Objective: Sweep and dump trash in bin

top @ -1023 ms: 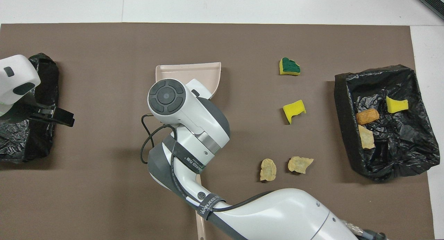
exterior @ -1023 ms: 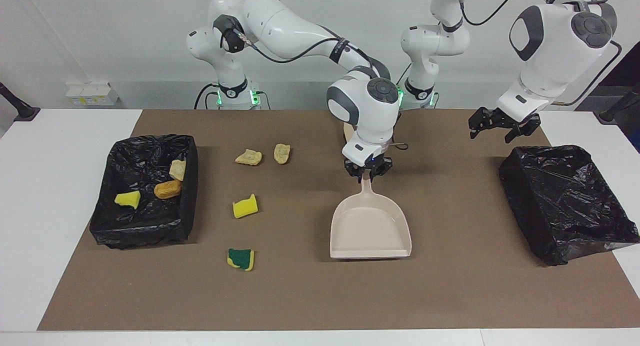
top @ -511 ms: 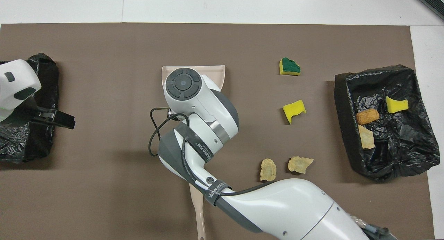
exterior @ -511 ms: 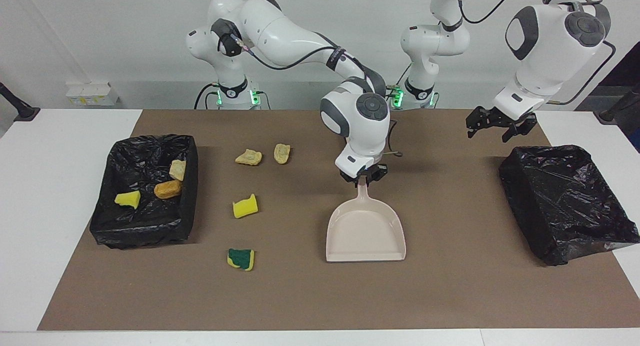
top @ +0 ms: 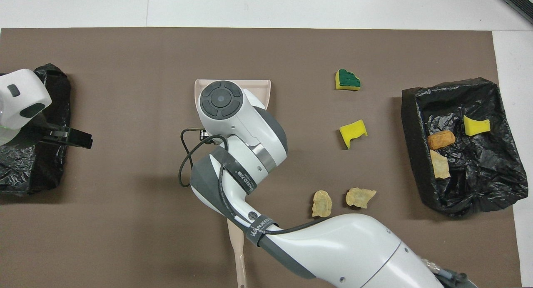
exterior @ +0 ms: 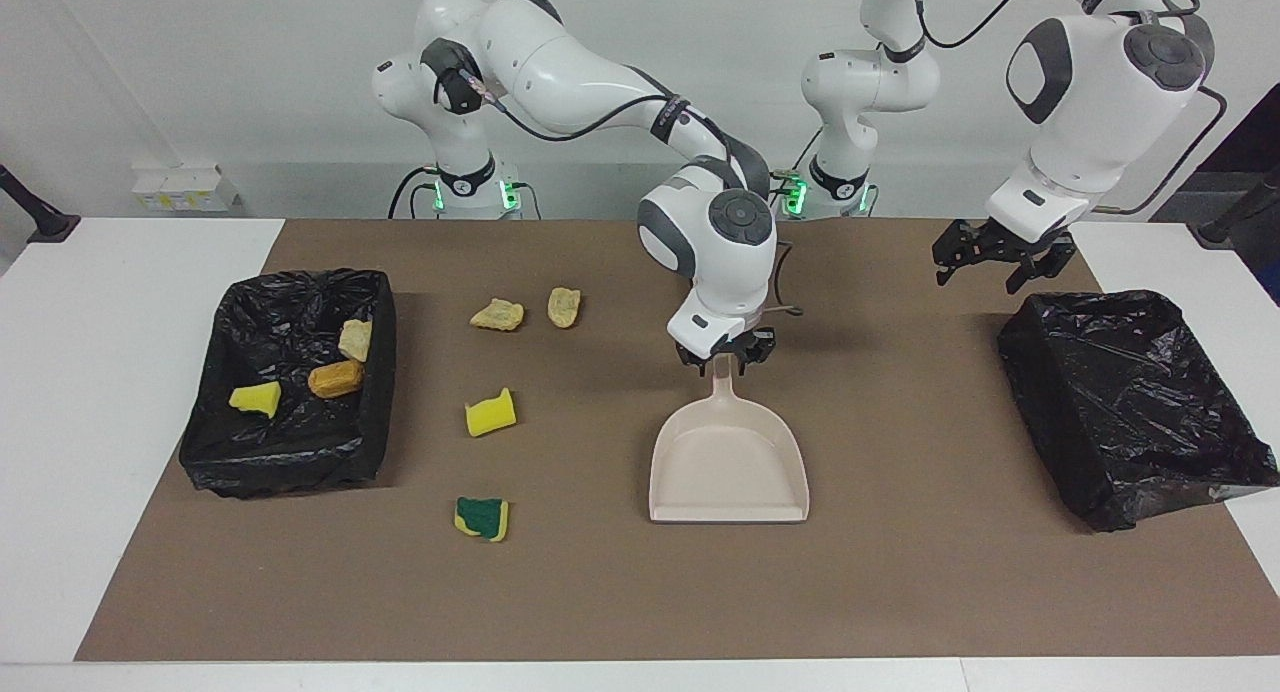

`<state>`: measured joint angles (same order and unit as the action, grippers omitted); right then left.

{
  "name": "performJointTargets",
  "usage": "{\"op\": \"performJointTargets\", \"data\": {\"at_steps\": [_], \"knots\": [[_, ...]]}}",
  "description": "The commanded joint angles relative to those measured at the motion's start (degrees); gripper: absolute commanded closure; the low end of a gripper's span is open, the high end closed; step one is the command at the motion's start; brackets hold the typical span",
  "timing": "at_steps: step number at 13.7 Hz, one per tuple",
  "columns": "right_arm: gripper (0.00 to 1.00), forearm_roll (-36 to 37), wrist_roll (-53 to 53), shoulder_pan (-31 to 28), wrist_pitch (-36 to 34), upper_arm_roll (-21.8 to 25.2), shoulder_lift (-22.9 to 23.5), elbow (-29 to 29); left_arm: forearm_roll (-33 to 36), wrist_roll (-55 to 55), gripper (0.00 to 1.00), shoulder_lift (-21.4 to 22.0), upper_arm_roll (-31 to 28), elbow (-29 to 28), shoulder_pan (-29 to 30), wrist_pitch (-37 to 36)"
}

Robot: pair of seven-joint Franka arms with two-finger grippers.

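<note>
The beige dustpan (top: pixel 256 88) is wide and has raised sides (top: pixel 268 95), so it should keep the sponges and tan lumps together when I carry it to the bin.
The beige dustpan (exterior: pixel 728 467) lies flat mid-mat, its handle pointing toward the robots. My right gripper (exterior: pixel 724 356) sits at the handle's tip; the overhead view hides it under its own wrist. On the mat lie loose trash pieces: a green-and-yellow sponge (exterior: pixel 482 518), a yellow sponge (exterior: pixel 490 413) and two tan lumps (exterior: pixel 497 315) (exterior: pixel 564 306). The black-lined bin (exterior: pixel 290 462) at the right arm's end holds a yellow piece (exterior: pixel 256 399), a golden-brown lump (exterior: pixel 335 378) and a tan lump (exterior: pixel 355 339). My left gripper (exterior: pixel 990 260) hangs open and empty beside the second bin (exterior: pixel 1130 402).
A beige brush handle (top: pixel 238 254) lies on the mat under my right arm, nearer to the robots than the dustpan (top: pixel 261 87). The brown mat (exterior: pixel 900 592) covers most of the white table. Cables loop off the right wrist.
The right arm has shifted the dustpan slightly toward the right arm's end of the table, then stopped. The left gripper has drifted a little. The trash has not moved.
</note>
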<state>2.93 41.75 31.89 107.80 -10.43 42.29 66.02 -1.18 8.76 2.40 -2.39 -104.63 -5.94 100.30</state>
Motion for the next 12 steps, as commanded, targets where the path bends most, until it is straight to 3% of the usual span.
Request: {"op": "performJointTargets", "data": {"at_steps": [1, 4, 8, 12], "knots": [[0.00, 0.9, -1.8, -1.6, 0.5, 0.1, -1.6, 0.3, -0.6, -0.6, 0.00, 1.3, -0.7, -3.5, -1.5, 4.1], [0.00, 4.1, -2.5, -5.2, 0.6, 0.0, -4.8, 0.3, -0.6, -0.5, 0.00, -0.5, -0.7, -3.6, -2.5, 6.0], [0.00, 3.9, -4.3, -14.6, 0.3, 0.0, -14.8, 4.6, -0.6, -6.8, 0.00, -3.4, -0.7, -4.7, -7.1, 10.3], [0.00, 3.7, -12.4, -21.3, -6.1, 0.0, -21.0, 5.2, -0.6, -14.8, 0.00, -4.9, -0.7, -8.0, -14.2, 15.9]]}}
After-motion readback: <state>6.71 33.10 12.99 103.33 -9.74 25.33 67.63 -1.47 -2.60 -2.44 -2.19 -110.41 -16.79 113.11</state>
